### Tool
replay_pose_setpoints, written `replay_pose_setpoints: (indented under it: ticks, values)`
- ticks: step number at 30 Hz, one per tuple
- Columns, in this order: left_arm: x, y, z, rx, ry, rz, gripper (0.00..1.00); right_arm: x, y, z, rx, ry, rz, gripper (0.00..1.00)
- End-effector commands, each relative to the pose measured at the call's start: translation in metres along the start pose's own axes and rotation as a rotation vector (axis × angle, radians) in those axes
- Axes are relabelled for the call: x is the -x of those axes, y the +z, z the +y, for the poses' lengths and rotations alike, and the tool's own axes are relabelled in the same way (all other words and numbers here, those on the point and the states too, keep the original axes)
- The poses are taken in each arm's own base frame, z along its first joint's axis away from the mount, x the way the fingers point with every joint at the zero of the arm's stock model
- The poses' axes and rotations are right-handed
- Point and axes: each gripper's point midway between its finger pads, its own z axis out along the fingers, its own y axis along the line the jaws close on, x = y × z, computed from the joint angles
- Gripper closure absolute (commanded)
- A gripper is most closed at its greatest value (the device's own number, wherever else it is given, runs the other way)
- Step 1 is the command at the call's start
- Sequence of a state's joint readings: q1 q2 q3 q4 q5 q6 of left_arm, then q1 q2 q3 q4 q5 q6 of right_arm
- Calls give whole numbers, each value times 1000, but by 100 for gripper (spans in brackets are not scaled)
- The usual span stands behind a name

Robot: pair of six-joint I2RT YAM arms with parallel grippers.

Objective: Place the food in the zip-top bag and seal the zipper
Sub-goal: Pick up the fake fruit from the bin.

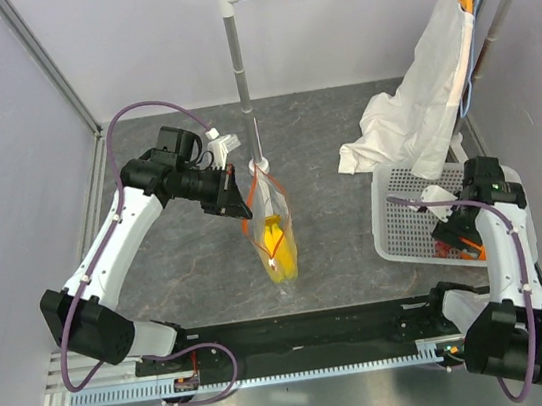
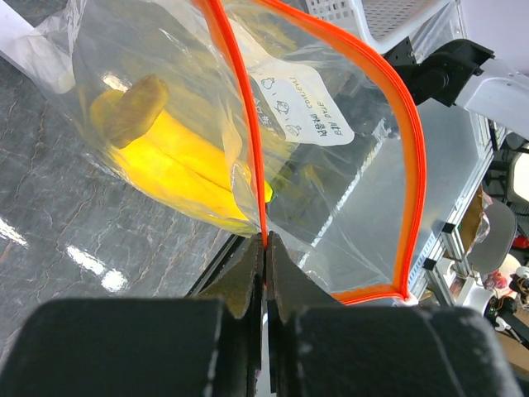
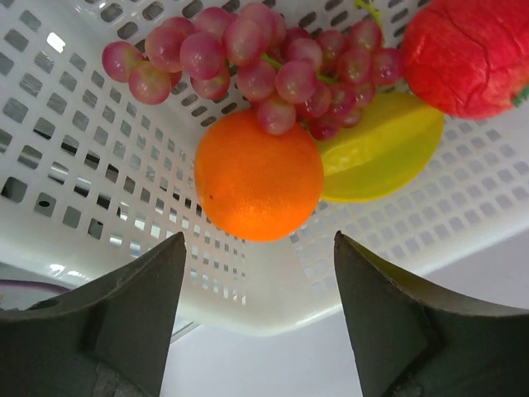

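Observation:
My open right gripper continues past the orange until its fingers straddle the grapes (image 3: 295, 76), which lie uncovered (image 3: 276, 114) against the orange, and then close.
The clear zip-top bag (image 1: 272, 225) hangs upright over the table middle with a yellow banana (image 2: 178, 161) inside. My left gripper (image 2: 265, 240) is shut on one side of its red zipper (image 2: 409, 149), and the mouth gapes open. In the right wrist view a round orange (image 3: 258, 175), dark red grapes (image 3: 256, 58), a small red fruit (image 3: 467, 54) and a yellow-green fruit (image 3: 380, 153) lie in the white mesh basket (image 3: 83, 165). My right gripper (image 3: 260, 248) hovers open over the basket rim, fingertips just short of the orange, nothing between them.
The mesh basket (image 1: 399, 215) stands at the right of the table. A white cloth bag (image 1: 430, 110) hangs from a metal rack, draping onto the basket's far edge. The rack's upright pole (image 1: 239, 66) stands just behind the zip-top bag.

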State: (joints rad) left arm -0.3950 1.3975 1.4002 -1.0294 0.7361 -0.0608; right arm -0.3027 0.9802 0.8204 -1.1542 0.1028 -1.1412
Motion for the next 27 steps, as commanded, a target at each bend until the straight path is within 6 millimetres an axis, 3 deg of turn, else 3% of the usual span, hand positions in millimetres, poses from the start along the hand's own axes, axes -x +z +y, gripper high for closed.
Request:
replay_pose_setpoints:
  ticks: [1, 11, 18, 21, 27]
  values:
    - [5, 0, -2, -13, 64, -23, 98, 18, 14, -12, 31, -98, -107, 20]
    - [5, 5, 2, -14, 42, -6, 98, 23, 38, 20, 231, -545, -176, 11]
    - [1, 9, 5, -18, 14, 16, 98, 16, 67, 11, 236, -720, -110, 8]
    - [2, 12, 6, -24, 4, 26, 98, 26, 74, 1, 210, -725, -128, 7]
    - [1, 16, 10, -22, -9, 39, 98, 42, 82, 1, 224, -753, -169, 9]
